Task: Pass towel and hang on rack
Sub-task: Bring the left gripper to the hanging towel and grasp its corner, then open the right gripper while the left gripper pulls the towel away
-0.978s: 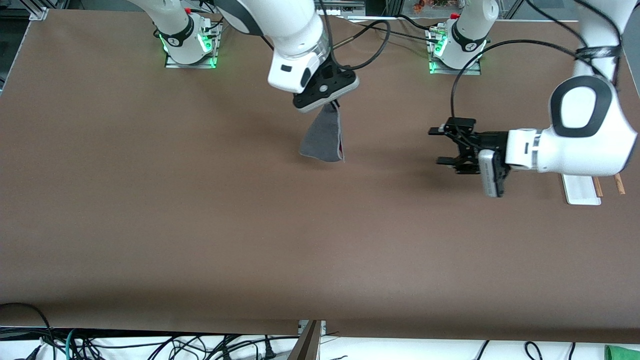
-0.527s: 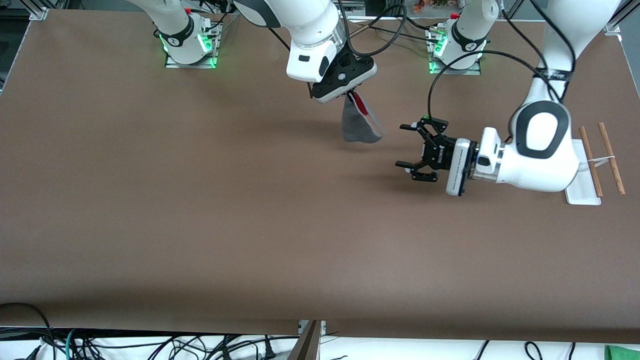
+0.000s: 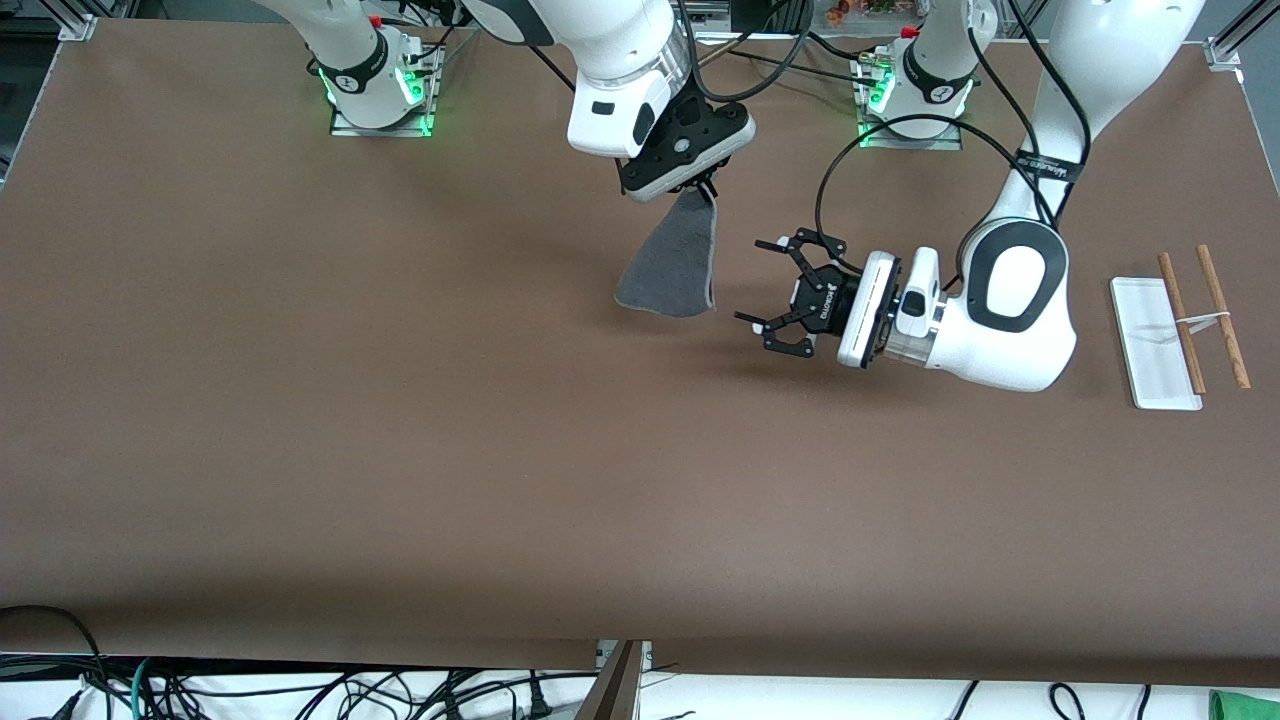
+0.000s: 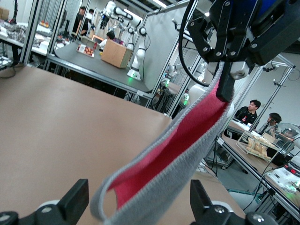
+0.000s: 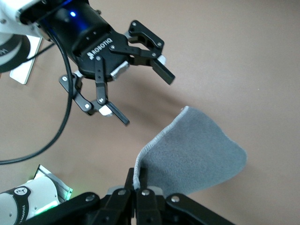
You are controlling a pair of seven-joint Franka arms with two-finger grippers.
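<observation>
My gripper will carry the towel [image 3: 673,260] to the rack, and the towel will hang down folded with its grey side out, because its edges curl around its red inner side [image 4: 169,153].
My right gripper [image 3: 704,186] is shut on the top edge of the dark grey towel [image 3: 672,265], which hangs folded above the table's middle. The right wrist view shows the jaws pinching the towel's [image 5: 197,154] stitched border. My left gripper [image 3: 755,285] is open, lies level and points at the towel from the left arm's end, fingertips just short of it. In the left wrist view the towel [image 4: 187,136] shows a red inner side and hangs ahead of my open fingers [image 4: 75,201]. The rack [image 3: 1200,318] stands at the left arm's end on its white base [image 3: 1145,345].
The brown table [image 3: 400,450] is bare around the towel. The arm bases with green lights [image 3: 380,90] stand along the table's edge farthest from the front camera. Cables [image 3: 300,690] lie below the table's near edge.
My left arm has swung from beside the rack toward the towel, uncovering the rack. My right gripper carried the towel toward the left arm's end; the towel has swung.
</observation>
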